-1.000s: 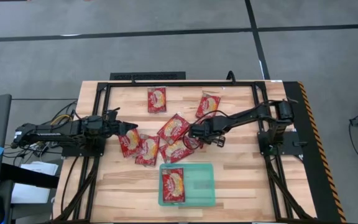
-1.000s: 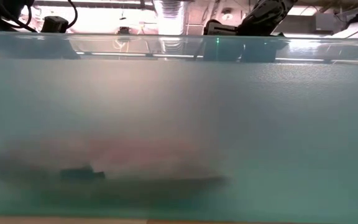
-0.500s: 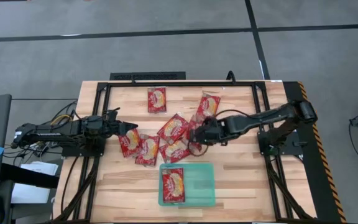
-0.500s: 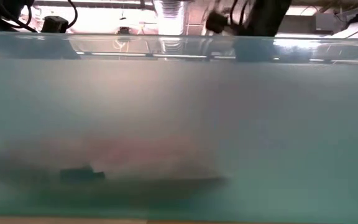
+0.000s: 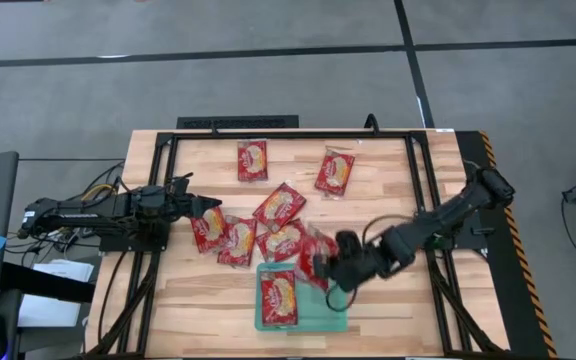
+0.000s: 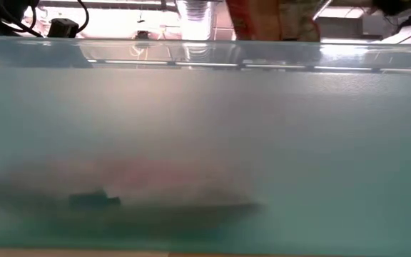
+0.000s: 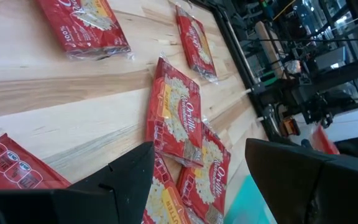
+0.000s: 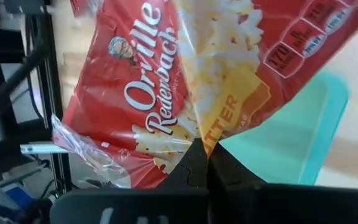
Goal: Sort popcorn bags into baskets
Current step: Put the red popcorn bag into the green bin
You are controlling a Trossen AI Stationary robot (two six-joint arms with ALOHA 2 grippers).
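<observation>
My right gripper should keep carrying the held popcorn bag [image 5: 313, 256] to the teal tray's empty half [image 5: 316, 312] until the bag sits inside the tray's rim, because the bag still sticks out past the rim over the table.
Several red popcorn bags lie flat on the wooden table: two apart near the far edge [image 5: 252, 160] [image 5: 335, 172], and a loose pile [image 5: 258, 228] in the middle. One more bag [image 5: 278, 297] lies in the left half of the teal tray [image 5: 333, 318]. My right gripper [image 5: 334, 267] is shut on another bag [image 5: 315, 258], over the tray's far rim. My left gripper [image 5: 206, 208] is open and hovers at the pile's left edge, touching nothing. In the low view the tray wall [image 6: 205, 143] fills the picture, with the held bag [image 6: 262, 18] above it. My right gripper pinches the popcorn bag between its two fingers at the bag's edge [image 8: 199, 138], beside the yellow picture. The foil creases where the fingers meet. The bag is lifted clear and sticks out beyond the fingertips, above the tray [image 8: 303, 134].
A black metal frame [image 5: 288, 133] runs along the table's far edge and both sides. The tray's right half [image 5: 326, 296] holds no bag. Bare wood [image 5: 198, 310] lies left of the tray and on the table's right part [image 5: 393, 190].
My right gripper has risen from the right side of the pile with a bag and swung toward the table's near edge, coming over the tray. The bag has gone from lying in the pile to lifted clear. The left arm has kept still.
</observation>
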